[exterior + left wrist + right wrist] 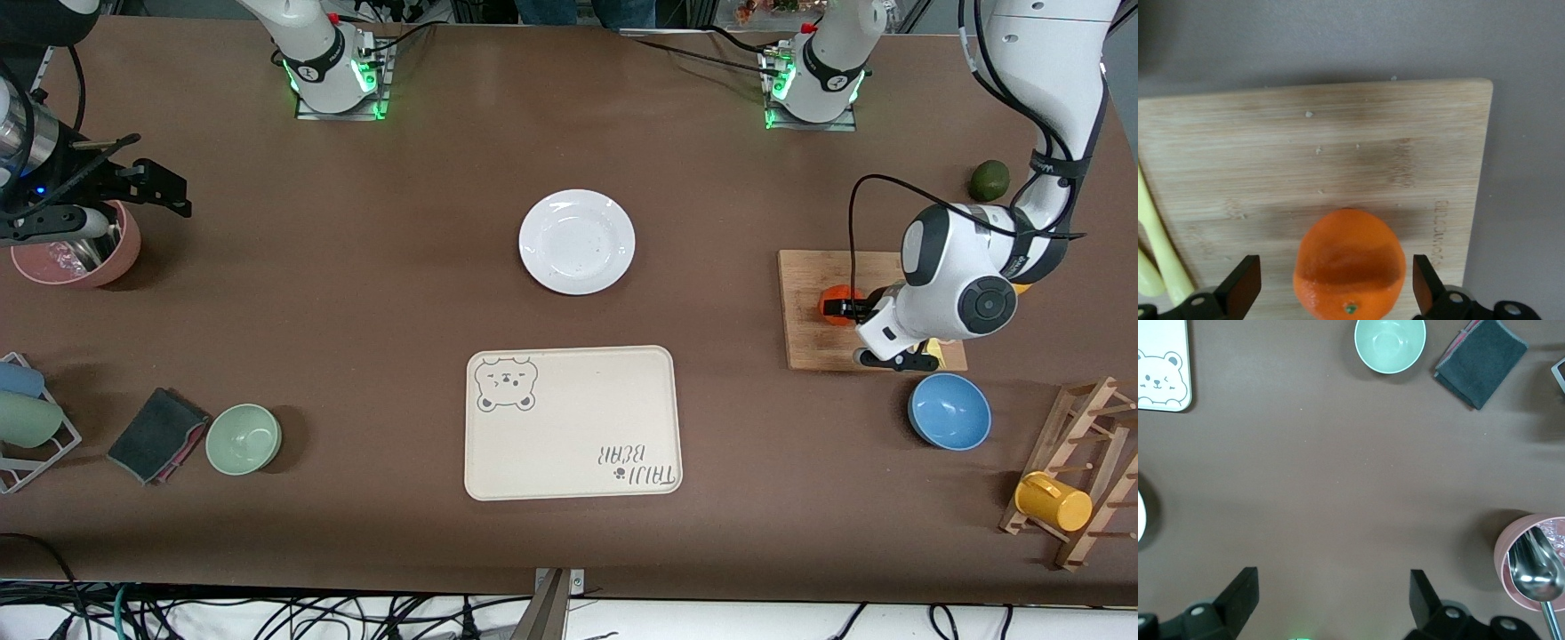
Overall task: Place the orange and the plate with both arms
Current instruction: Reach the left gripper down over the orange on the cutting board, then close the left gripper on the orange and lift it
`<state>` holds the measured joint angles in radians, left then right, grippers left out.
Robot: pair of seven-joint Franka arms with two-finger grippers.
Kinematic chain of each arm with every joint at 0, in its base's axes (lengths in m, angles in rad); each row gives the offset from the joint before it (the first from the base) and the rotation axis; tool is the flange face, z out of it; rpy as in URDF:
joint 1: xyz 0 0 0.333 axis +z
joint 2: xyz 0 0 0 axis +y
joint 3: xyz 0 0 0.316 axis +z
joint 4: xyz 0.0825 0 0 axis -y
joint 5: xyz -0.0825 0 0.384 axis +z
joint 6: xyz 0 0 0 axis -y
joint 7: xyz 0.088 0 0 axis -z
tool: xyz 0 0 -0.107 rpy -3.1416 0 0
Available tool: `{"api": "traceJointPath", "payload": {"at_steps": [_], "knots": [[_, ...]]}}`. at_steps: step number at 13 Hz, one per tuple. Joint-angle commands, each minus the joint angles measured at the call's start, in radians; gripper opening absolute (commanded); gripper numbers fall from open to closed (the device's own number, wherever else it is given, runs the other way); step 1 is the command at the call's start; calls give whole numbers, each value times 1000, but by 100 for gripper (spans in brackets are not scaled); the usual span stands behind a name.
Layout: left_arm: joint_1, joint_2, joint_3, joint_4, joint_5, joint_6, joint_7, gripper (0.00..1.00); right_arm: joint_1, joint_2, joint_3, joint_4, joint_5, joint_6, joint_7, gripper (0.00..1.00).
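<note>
The white plate's rim (528, 244) goes around a shallow middle, so the round orange will come to rest there and stay in place when the robot puts it down.
The orange (834, 304) lies on a wooden cutting board (809, 342) toward the left arm's end of the table. My left gripper (849, 311) is down at the board, open, with the orange (1348, 263) between its fingers (1245, 283) and a gap on each side. The white plate (577, 241) sits empty at mid-table, farther from the front camera than the cream bear-print tray (569, 422). My right gripper (164, 188) is open and empty, held high beside a pink bowl (80, 253); in its wrist view (1335, 603) only bare table lies beneath it.
A blue bowl (949, 411) stands nearer the front camera than the board. A dark green fruit (989, 180), a wooden rack with a yellow mug (1053, 500), a green bowl (243, 438), a grey cloth (156, 436) and a spoon in the pink bowl (1535, 570) also show. Pale yellow pieces (1155, 253) lie at the board's edge.
</note>
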<state>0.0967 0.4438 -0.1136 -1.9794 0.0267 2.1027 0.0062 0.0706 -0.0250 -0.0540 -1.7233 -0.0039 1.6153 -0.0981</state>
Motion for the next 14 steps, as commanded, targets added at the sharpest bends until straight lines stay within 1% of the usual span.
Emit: {"api": "traceJointPath", "payload": {"at_steps": [1, 11, 12, 14], "knots": [[8, -17, -5, -30, -34, 14, 17, 100, -3, 10, 2, 28, 12, -18, -6, 100], [9, 22, -5, -29, -34, 14, 15, 100, -3, 10, 0, 27, 13, -18, -8, 100], [9, 29, -5, -26, -42, 14, 15, 94, -3, 10, 0, 28, 13, -18, -8, 100], [9, 29, -5, -25, -51, 14, 12, 65, -3, 10, 0, 27, 13, -18, -8, 100]]}}
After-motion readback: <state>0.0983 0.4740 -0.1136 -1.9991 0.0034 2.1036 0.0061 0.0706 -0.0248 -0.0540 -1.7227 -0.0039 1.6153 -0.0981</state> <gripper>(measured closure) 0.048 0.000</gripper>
